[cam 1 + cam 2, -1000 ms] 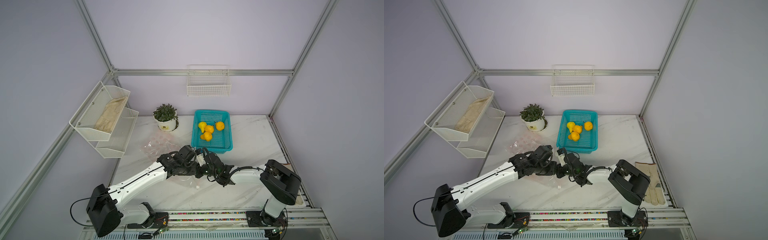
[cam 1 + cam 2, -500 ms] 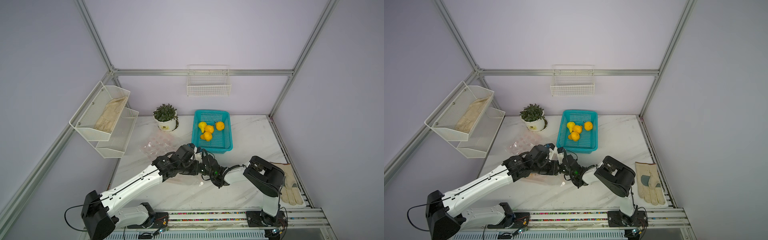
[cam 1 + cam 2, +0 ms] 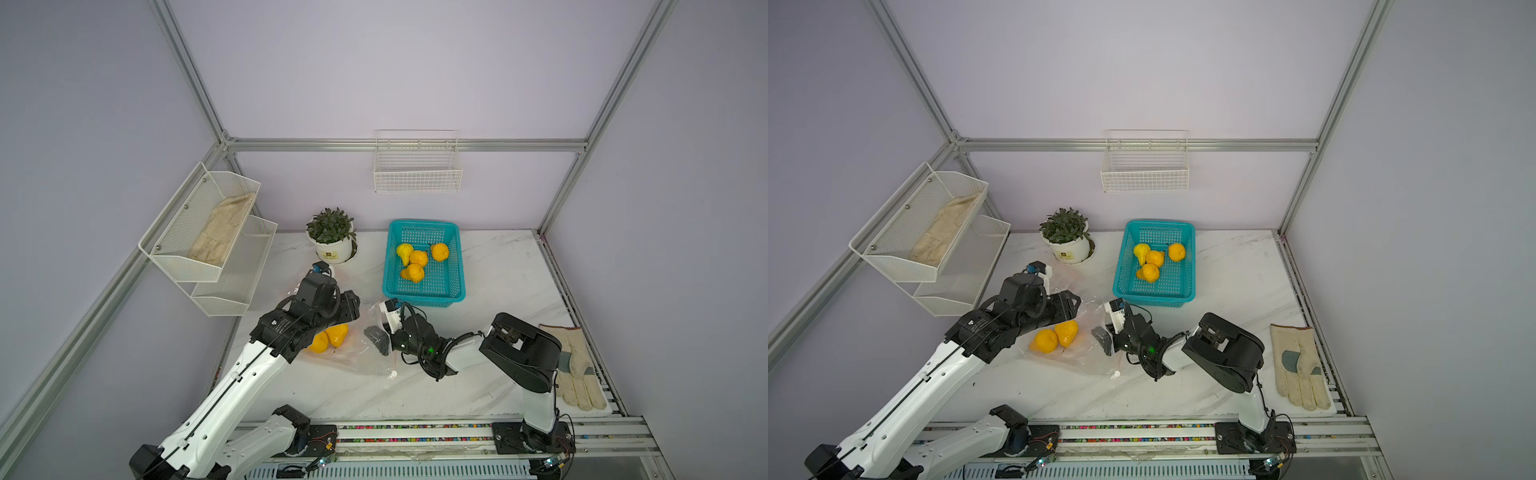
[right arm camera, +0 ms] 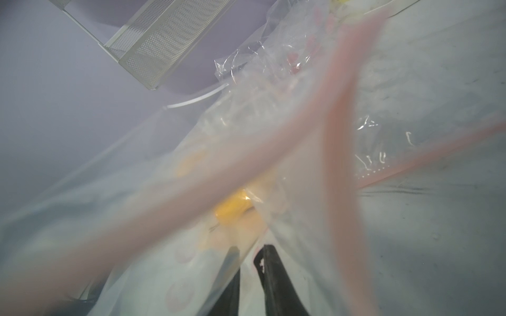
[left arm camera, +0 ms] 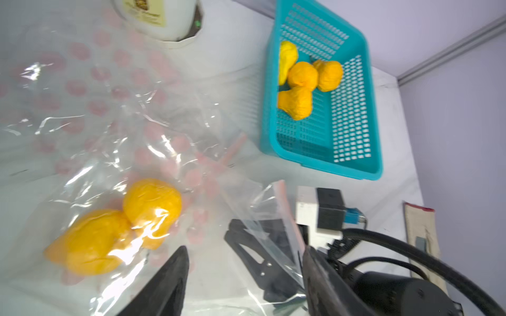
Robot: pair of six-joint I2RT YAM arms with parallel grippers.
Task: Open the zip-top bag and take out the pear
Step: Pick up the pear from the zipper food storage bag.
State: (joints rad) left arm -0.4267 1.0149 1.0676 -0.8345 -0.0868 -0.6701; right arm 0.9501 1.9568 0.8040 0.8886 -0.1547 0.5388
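I should use my left gripper to push the nearer fruit (image 5: 152, 207) toward my right gripper, because the fruit is deeper in the bag than the ends of my right gripper's fingers.
The clear zip-top bag (image 3: 362, 358) with pink dots lies crumpled on the marble table in both top views (image 3: 1090, 359). Inside it the yellow pear (image 3: 338, 334) (image 3: 1067, 331) (image 5: 152, 202) rests against an orange (image 3: 318, 343). My left gripper (image 3: 353, 309) (image 5: 246, 249) is open just above the bag, holding nothing. Just right of the fruit, my right gripper's (image 3: 376, 338) (image 4: 247, 251) fingers reach inside the bag, past its pink zip strip (image 4: 342, 109). The bag drapes over the right wrist camera.
A teal basket (image 3: 455, 266) with several yellow and orange fruits stands behind the right gripper. A potted plant (image 3: 332, 239) is at the back left, a work glove (image 3: 575, 365) at the right edge. Wire shelves (image 3: 208, 237) hang on the left wall.
My left gripper has opened, let go of the bag and drawn back to the left. The right gripper stayed almost in place, its fingers inside the bag's mouth. The fruits now show beside the left arm.
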